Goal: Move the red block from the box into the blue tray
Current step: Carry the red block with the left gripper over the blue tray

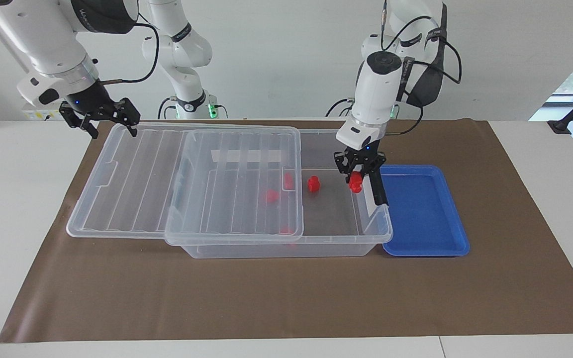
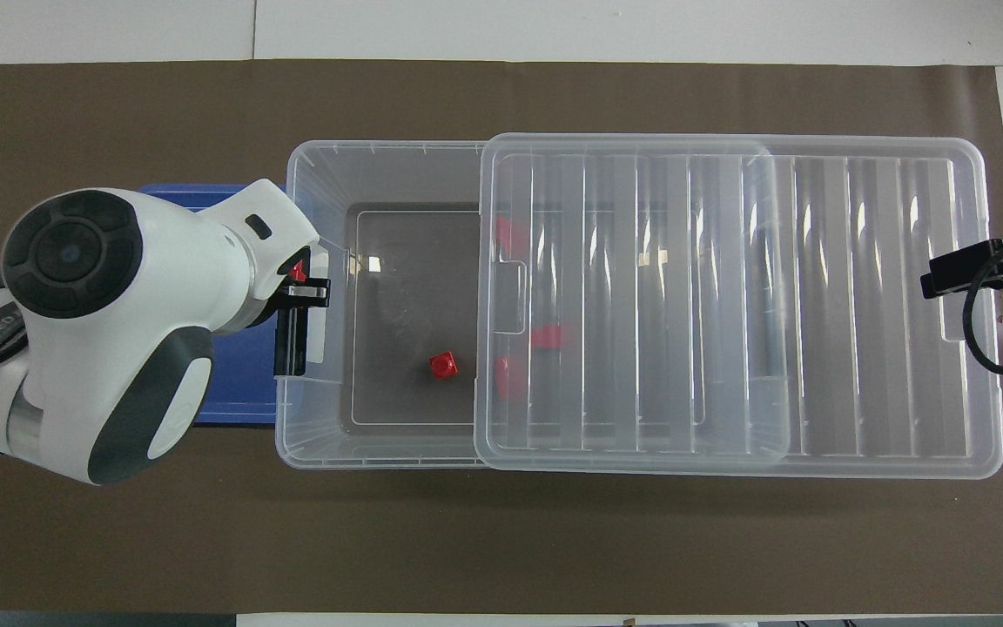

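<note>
I see the lid's long edges (image 2: 639,466) in line with the clear box's sides, so the ribbed lid (image 2: 740,305) will slide straight across the gap when I push it.
My left gripper (image 1: 360,183) is shut on a red block (image 1: 355,184) and holds it up over the clear box's (image 1: 276,249) end wall, beside the blue tray (image 1: 423,209). In the overhead view the arm hides most of this gripper (image 2: 299,280); only a bit of the held block (image 2: 297,272) shows. The tray (image 2: 240,383) holds nothing that I can see. One loose red block (image 1: 313,184) (image 2: 443,365) lies on the box's bare floor. Others (image 1: 271,195) (image 2: 545,336) show through the ribbed lid (image 1: 132,179) (image 2: 858,305). My right gripper (image 1: 111,128) (image 2: 967,272) is open and empty, raised by the lid's end.
The lid is slid toward the right arm's end, so it covers most of the box (image 2: 319,453) and overhangs it. A black finger of my left gripper is over the box's end next to the tray. A brown mat (image 1: 286,298) covers the table.
</note>
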